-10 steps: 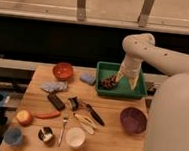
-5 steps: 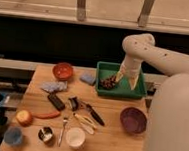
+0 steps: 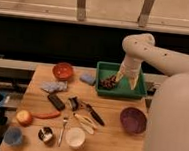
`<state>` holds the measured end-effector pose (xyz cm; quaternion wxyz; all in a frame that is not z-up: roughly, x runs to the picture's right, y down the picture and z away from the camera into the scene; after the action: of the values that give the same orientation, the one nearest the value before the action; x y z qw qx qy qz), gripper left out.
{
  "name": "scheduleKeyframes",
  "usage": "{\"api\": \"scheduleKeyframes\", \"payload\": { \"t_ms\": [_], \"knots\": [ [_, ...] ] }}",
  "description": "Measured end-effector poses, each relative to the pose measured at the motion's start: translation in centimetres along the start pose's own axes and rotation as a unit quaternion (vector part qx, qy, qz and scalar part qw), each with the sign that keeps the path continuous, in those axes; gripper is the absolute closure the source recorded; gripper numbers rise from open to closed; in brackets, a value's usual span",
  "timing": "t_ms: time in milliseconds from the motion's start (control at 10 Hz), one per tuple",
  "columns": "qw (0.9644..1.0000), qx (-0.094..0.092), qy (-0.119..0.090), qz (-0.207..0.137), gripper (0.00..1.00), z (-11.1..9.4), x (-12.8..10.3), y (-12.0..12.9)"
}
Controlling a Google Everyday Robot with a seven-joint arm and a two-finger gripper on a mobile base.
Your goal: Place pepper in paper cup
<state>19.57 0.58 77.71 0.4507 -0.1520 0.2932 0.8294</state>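
Note:
The pepper (image 3: pixel 46 115) looks long next to the short, free-standing paper cup (image 3: pixel 76 138). The cup should tip over with the pepper sticking out when I place it.
The pepper (image 3: pixel 46 115), slim and red-orange, lies on the wooden table (image 3: pixel 106 146) at the front left, between the apple and the fork. The paper cup (image 3: pixel 75 137), white with a pale inside, stands upright near the front edge, right of the fork. My gripper (image 3: pixel 127 80) hangs over the green tray (image 3: pixel 136 91) at the back right, far from both. Its two pale fingers stand apart with nothing between them.
A dark clump (image 3: pixel 108 82) lies in the tray. On the table are an orange bowl (image 3: pixel 63 70), blue sponge (image 3: pixel 87 79), grey cloth (image 3: pixel 53 86), black block (image 3: pixel 56 102), knife (image 3: pixel 94 114), fork (image 3: pixel 63 130), apple (image 3: pixel 23 117), blue cup (image 3: pixel 13 135), metal cup (image 3: pixel 45 134) and purple bowl (image 3: pixel 133 119).

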Motion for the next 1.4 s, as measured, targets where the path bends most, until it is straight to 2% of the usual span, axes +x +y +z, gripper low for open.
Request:
{"api": "scheduleKeyframes", "payload": {
  "t_ms": [800,1000,1200,1300,1400],
  "knots": [
    [1.0000,0.003,-0.003,-0.004,0.38,-0.3,-0.2,0.1],
    [0.9992,0.008,0.000,-0.040,0.38,-0.4,0.1,1.8],
    [0.9953,0.004,0.005,-0.096,0.38,-0.4,1.5,6.1],
    [0.9930,0.000,0.008,-0.118,0.38,-0.5,2.1,7.7],
    [0.9863,-0.012,0.017,-0.164,0.38,-0.6,3.9,10.6]
  ]
}}
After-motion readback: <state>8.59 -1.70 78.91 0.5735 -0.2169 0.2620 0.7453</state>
